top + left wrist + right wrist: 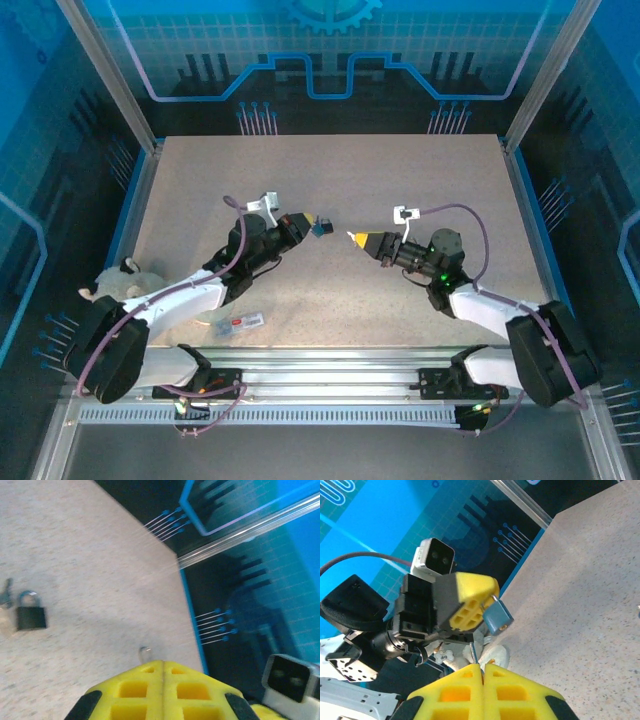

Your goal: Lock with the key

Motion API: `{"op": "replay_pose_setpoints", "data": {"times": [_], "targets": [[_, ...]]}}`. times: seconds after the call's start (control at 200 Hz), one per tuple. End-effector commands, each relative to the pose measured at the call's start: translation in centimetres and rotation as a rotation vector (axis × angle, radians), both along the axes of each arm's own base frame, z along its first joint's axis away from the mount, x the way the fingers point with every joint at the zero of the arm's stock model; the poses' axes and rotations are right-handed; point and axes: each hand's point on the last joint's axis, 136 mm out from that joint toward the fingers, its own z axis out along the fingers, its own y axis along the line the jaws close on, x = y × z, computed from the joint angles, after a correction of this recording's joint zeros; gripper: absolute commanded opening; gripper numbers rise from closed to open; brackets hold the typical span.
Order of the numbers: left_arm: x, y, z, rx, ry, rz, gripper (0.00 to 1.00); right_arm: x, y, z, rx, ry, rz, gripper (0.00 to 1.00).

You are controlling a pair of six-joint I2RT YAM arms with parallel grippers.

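Note:
The blue padlock (497, 616) is hanging clear of the key, so my left gripper should go on moving the blue padlock down to the open table (306, 267) until it rests there.
My left gripper (308, 221) hangs above the middle of the table, shut on the shackle of a small blue padlock (322, 227). In the right wrist view that padlock (497, 617) dangles from the left gripper (489, 596) with its brass keyhole facing me. A loop of the shackle (145, 653) pokes out between the left gripper's (163, 662) yellow pads. The right gripper (358, 238) faces it a short way off, shut on a thin silver key (474, 654). The blade sticks out of the right gripper (482, 666) toward the padlock without touching it.
A black padlock (31, 614) lies on the table beside a bunch of keys (6, 597). A white plush toy (125, 282) and a clear packet (237, 322) rest near the left arm's base. Blue rails (527, 215) and glass walls edge the table.

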Motion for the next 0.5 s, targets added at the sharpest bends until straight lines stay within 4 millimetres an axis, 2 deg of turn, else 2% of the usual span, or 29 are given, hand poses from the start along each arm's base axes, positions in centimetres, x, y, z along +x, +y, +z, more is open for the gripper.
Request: {"op": "replay_pose_setpoints", "data": {"times": [0.0,0.14,0.495], "targets": [[-0.3,1.1,-1.3,0.126,0.046,-0.016,0.0,0.4,-1.0,-0.9,-0.077,-0.016,-0.071,0.0],[-0.7,1.7,-3.6,0.215,0.117,-0.041,0.0,0.4,-1.3,-0.8,-0.104,-0.028,-0.088,0.0],[-1.0,1.6,-10.6,0.382,0.334,-0.141,0.0,0.2,-0.9,-0.8,-0.114,-0.037,-0.075,0.0]]}}
